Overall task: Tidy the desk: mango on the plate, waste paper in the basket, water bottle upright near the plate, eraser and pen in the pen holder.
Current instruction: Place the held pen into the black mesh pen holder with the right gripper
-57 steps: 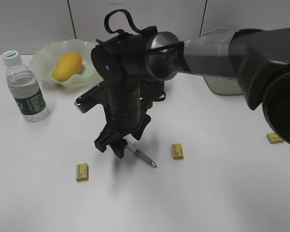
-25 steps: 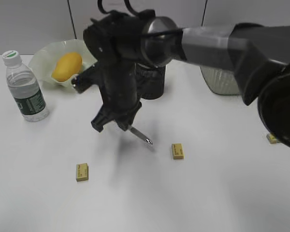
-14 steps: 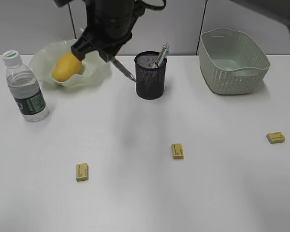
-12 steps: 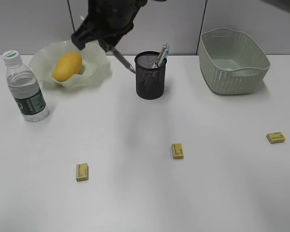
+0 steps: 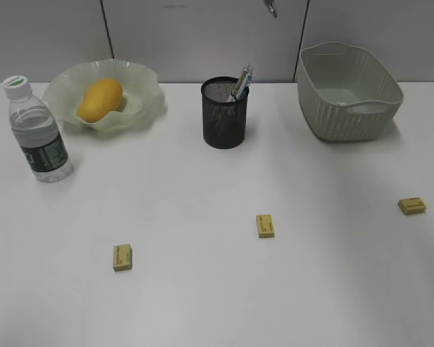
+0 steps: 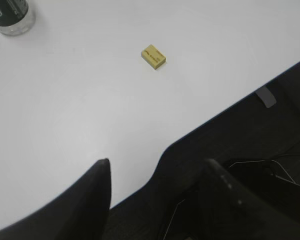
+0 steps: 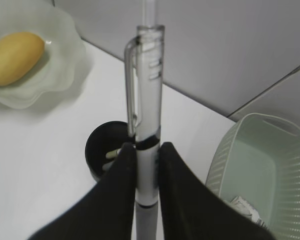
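Observation:
The pen's tip [image 5: 273,10] hangs past the pen holder toward the basket, so next my right gripper brings the pen back over the holder's empty side [image 5: 215,89] and lowers it.
My right gripper [image 7: 147,149] is shut on a clear pen [image 7: 145,95], held upright high above the black mesh pen holder [image 7: 101,158]. In the exterior view only the pen's tip [image 5: 272,7] shows at the top edge, and the pen holder [image 5: 224,113] has another pen [image 5: 241,81] in it. The mango [image 5: 100,99] lies on the wavy green plate [image 5: 146,97]. The water bottle [image 5: 37,130] stands upright left of the plate. Waste paper [image 7: 246,208] lies in the basket [image 5: 349,101]. Three yellow erasers [image 5: 123,257] [image 5: 265,225] [image 5: 412,206] lie on the desk [image 5: 202,289]. My left gripper [image 6: 157,167] hangs open over the desk's edge.
In the left wrist view an eraser [image 6: 154,56] lies on the desk beyond the open fingers [image 6: 97,200], and the bottle's base [image 6: 10,15] shows at the top left. A grey partition wall [image 5: 202,36] stands behind the desk.
The right arm lifted the pen off the desk, swung up past the plate and rose out of the exterior view. Only the pen's tip shows there now.

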Controlling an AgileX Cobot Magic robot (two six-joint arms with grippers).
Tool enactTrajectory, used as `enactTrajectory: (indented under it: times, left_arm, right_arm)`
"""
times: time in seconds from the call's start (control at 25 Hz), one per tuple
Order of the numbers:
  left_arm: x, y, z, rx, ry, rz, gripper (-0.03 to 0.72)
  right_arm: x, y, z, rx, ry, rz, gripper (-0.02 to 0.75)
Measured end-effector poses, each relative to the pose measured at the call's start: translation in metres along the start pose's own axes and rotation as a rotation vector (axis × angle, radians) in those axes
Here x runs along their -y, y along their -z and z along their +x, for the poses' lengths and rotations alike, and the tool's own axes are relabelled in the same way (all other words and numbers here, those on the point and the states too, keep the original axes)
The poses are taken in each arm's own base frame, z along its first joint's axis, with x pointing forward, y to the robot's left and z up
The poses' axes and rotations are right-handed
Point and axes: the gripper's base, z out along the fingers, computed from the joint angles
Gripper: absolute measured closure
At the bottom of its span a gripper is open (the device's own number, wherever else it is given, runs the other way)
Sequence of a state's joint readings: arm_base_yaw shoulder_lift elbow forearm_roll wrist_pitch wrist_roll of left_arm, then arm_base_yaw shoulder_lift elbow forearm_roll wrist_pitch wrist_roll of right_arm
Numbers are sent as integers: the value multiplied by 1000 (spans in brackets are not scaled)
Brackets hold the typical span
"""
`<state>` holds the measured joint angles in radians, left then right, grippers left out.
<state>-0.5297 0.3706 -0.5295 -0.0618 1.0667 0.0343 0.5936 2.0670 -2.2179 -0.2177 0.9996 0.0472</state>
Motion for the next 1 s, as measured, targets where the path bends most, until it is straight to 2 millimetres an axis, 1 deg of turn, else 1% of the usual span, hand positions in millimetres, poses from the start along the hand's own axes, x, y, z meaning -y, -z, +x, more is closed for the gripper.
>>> enactTrajectory:
  times: [0.08, 0.16, 0.32, 0.44, 0.68, 0.84, 1.0]
  left_arm:
    - [0, 0, 0, 0, 0, 0, 253]
    - [0, 0, 0, 0, 0, 0, 253]
    - [0, 0, 0, 0, 0, 0, 253]
    - [0, 0, 0, 0, 0, 0, 253]
    - [0, 0, 0, 0, 0, 0, 253]
    - [0, 0, 0, 0, 0, 0, 253]
    - [0, 0, 0, 0, 0, 0, 253]
  right_arm:
    - [9, 7, -4, 33, -17, 12, 622]
    - [12, 8, -6, 53, -24, 16, 622]
    - [9, 1, -8, 122, -51, -1, 622]
    - [5, -14, -2, 155, -70, -16, 622]
    - [-6, -50, 22, 230, -118, -47, 622]
    - [-13, -68, 38, 284, -108, -67, 622]
    - [-19, -80, 52, 339, -86, -96, 622]
